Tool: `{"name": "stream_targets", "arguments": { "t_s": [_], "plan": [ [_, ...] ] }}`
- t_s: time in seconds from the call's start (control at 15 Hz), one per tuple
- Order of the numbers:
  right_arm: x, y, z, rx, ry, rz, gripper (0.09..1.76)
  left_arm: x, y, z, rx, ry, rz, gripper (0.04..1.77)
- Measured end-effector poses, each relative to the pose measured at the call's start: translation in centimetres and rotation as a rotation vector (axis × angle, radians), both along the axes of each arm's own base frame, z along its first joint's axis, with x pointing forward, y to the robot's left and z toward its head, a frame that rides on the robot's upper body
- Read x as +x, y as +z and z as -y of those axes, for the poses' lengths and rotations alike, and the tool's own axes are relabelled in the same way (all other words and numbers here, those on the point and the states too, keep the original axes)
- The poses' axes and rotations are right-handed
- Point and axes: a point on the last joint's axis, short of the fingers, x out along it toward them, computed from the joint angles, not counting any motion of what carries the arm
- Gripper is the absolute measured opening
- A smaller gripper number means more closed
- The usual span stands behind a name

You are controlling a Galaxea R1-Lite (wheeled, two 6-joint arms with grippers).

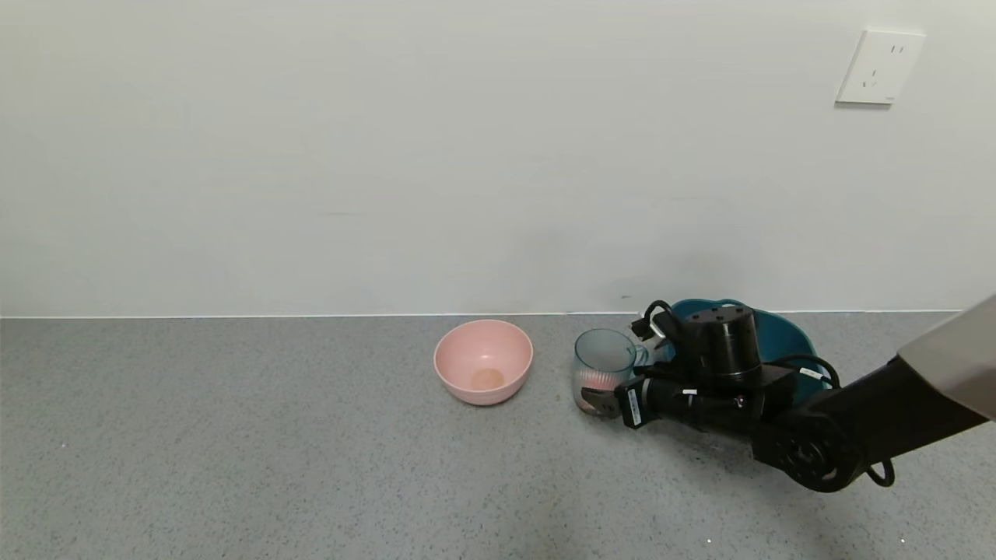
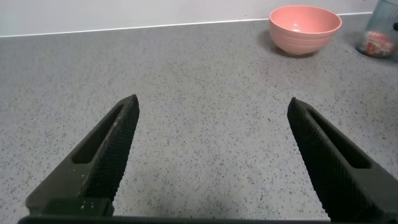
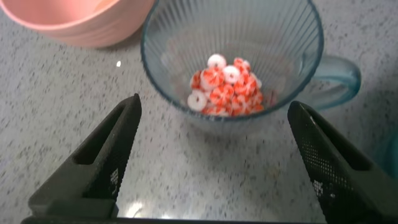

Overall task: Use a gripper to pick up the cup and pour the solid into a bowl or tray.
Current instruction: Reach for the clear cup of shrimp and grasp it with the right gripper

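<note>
My gripper will make the round pieces (image 3: 227,90) all tumble out and scatter when it pours, because they are lying in a loose pile below the cup's wide opening (image 1: 604,348).
The ribbed blue-green cup (image 1: 603,365) stands upright on the grey counter, with red-orange and white round pieces (image 1: 595,381) in its bottom. In the right wrist view the cup (image 3: 231,56) and the pieces (image 3: 227,87) lie just ahead of my right gripper (image 3: 212,109), which is open and empty. In the head view the right gripper (image 1: 603,403) is at the cup's near side, low by its base. The dark teal basin (image 1: 778,330) sits behind the right arm, mostly hidden by it. My left gripper (image 2: 212,115) is open and empty over bare counter, out of the head view.
A pink bowl (image 1: 483,361) stands left of the cup; it also shows in the left wrist view (image 2: 305,28) and the right wrist view (image 3: 74,22). The wall runs along the counter's back edge. A wall socket (image 1: 879,66) is high on the right.
</note>
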Motion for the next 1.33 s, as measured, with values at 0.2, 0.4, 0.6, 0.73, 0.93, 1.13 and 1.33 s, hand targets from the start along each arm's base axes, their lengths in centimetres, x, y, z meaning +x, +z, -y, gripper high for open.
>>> {"name": "stream_targets", "arguments": {
  "t_s": [0.2,0.4,0.6,0.73,0.93,1.13,1.33],
  "plan": [
    [0.4,-1.1,-0.4,0.017,-0.004,0.034,1.71,0.0,0.0,0.0,0.000,0.000,0.000,1.72],
    [0.6,-2.1,-0.8,0.009,-0.031,0.054,1.71,0.0,0.0,0.0,0.000,0.000,0.000,1.72],
    [0.6,-2.8,-1.2,0.003,-0.029,0.048,1.71,0.0,0.0,0.0,0.000,0.000,0.000,1.72],
    [0.8,-2.9,-1.3,0.016,-0.034,0.043,1.71,0.0,0.0,0.0,0.000,0.000,0.000,1.72],
    [1.0,-2.8,-1.4,0.033,-0.040,0.053,1.71,0.0,0.0,0.0,0.000,0.000,0.000,1.72],
    [1.2,-2.4,-1.5,0.054,-0.050,0.099,1.71,0.0,0.0,0.0,0.000,0.000,0.000,1.72],
    [1.3,-2.5,-1.5,0.053,-0.061,0.110,1.71,0.0,0.0,0.0,0.000,0.000,0.000,1.72]
  ]
}}
